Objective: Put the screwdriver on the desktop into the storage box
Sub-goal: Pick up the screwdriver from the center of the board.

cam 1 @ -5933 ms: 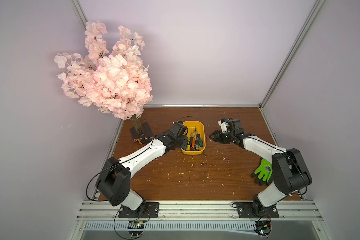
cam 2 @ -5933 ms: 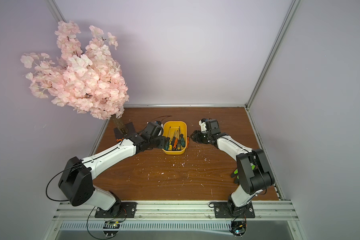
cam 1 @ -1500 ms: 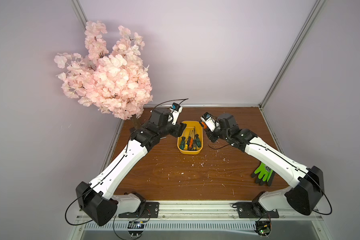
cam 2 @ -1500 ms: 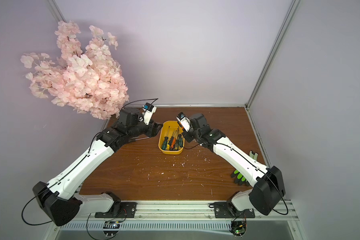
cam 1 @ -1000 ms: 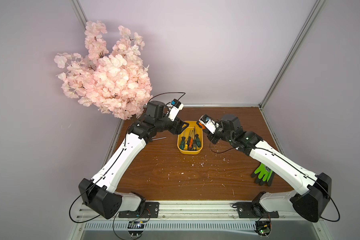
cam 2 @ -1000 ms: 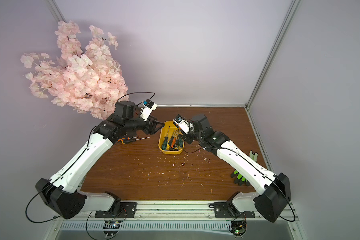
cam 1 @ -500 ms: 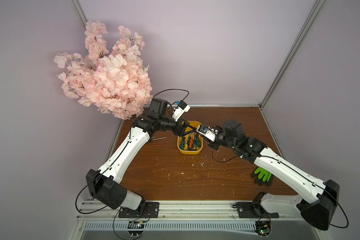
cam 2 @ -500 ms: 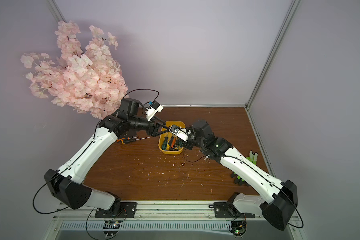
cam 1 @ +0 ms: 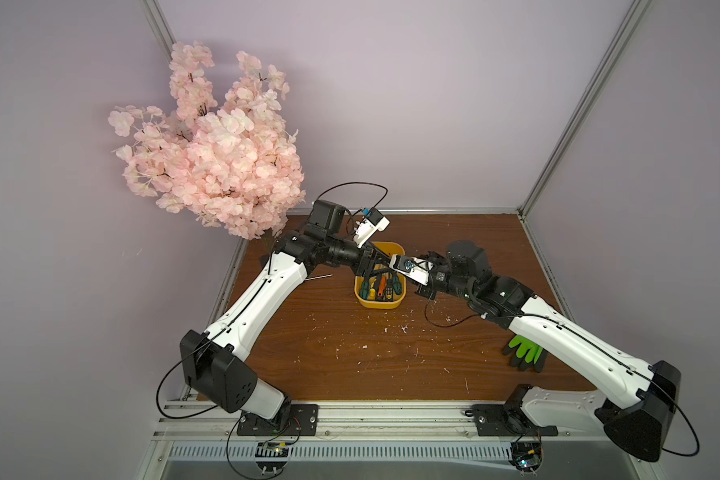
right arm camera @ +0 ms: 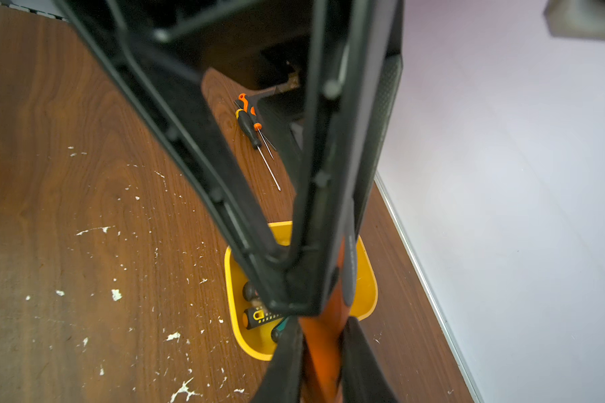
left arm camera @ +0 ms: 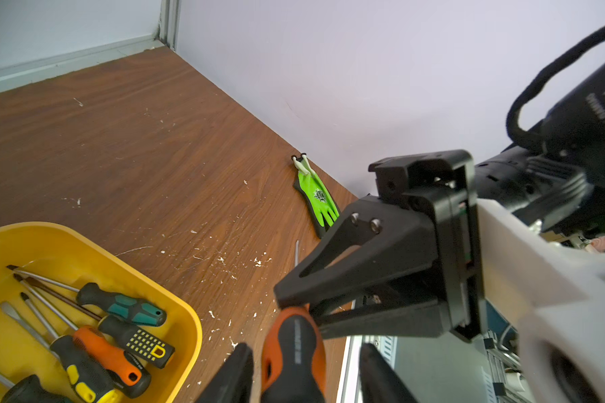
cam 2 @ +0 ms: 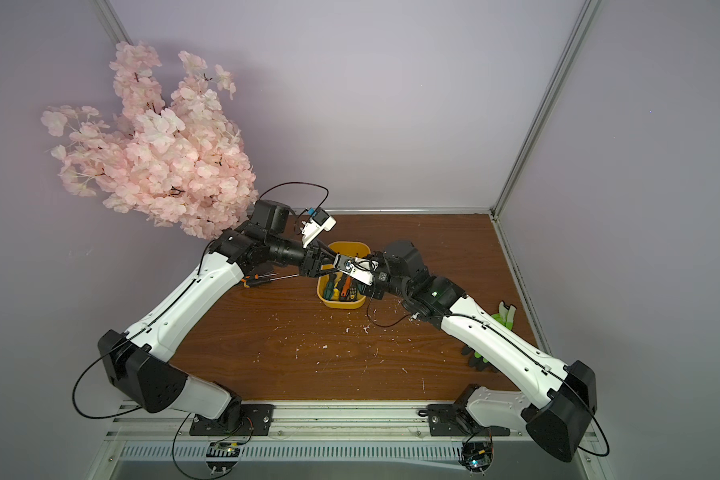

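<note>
The screwdriver [left arm camera: 297, 254] is still held by the robot's right gripper, and the left gripper's open fingers are on both sides of its handle [left arm camera: 295, 311], so the left gripper should close on the handle next, before the right gripper lets go.
Both grippers meet in the air just above the yellow storage box [cam 1: 377, 305] [cam 2: 341, 305] [left arm camera: 189, 314], which holds several screwdrivers. My right gripper [right arm camera: 322, 328] [cam 1: 387, 271] is shut on the orange-and-black handle of a screwdriver [left arm camera: 294, 342] [right arm camera: 320, 349]. My left gripper [left arm camera: 304, 352] [cam 1: 371, 266] straddles the same handle, jaws apart, with a gap on one side. Two more screwdrivers [cam 2: 262, 280] [right arm camera: 248, 122] lie side by side on the desktop [cam 1: 350, 353] left of the box, partly under the left arm.
A green work glove [cam 1: 524, 353] [left arm camera: 316, 199] lies by the right rail, under the right forearm. A pink blossom tree [cam 1: 213, 153] stands at the back left corner, overhanging the left arm. White flecks are scattered over the board.
Both arms have swung inward and met over the box. The right gripper carried the orange-handled screwdriver there, and the left jaws have narrowed around its handle.
</note>
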`<control>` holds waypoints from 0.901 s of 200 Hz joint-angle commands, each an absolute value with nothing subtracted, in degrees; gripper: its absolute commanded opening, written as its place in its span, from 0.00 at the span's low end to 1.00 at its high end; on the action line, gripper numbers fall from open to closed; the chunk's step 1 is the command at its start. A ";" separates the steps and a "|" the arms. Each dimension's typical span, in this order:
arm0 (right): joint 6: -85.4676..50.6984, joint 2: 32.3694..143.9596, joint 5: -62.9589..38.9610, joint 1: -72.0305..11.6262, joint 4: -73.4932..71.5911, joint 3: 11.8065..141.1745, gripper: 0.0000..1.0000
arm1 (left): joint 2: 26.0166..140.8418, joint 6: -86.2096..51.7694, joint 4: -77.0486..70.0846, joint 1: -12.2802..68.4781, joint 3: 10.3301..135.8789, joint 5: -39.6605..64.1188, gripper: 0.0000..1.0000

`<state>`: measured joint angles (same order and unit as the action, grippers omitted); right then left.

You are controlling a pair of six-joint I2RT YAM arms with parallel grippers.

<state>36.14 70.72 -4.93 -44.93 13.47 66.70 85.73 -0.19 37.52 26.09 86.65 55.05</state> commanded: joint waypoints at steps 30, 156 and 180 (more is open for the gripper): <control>37.62 70.62 -4.51 -45.75 10.30 69.17 0.07 | 86.44 -0.11 37.97 27.93 86.09 57.15 0.13; -11.29 69.08 -17.33 -31.58 -1.64 63.42 0.62 | 75.76 -19.15 7.71 25.04 71.80 33.33 0.00; -28.92 69.23 -27.90 -27.74 -14.89 57.70 0.59 | 71.92 -22.84 -0.06 25.35 66.35 27.07 0.00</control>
<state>-4.95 69.43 -14.35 -30.30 -0.78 61.69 76.07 -16.21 14.92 25.56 69.65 35.40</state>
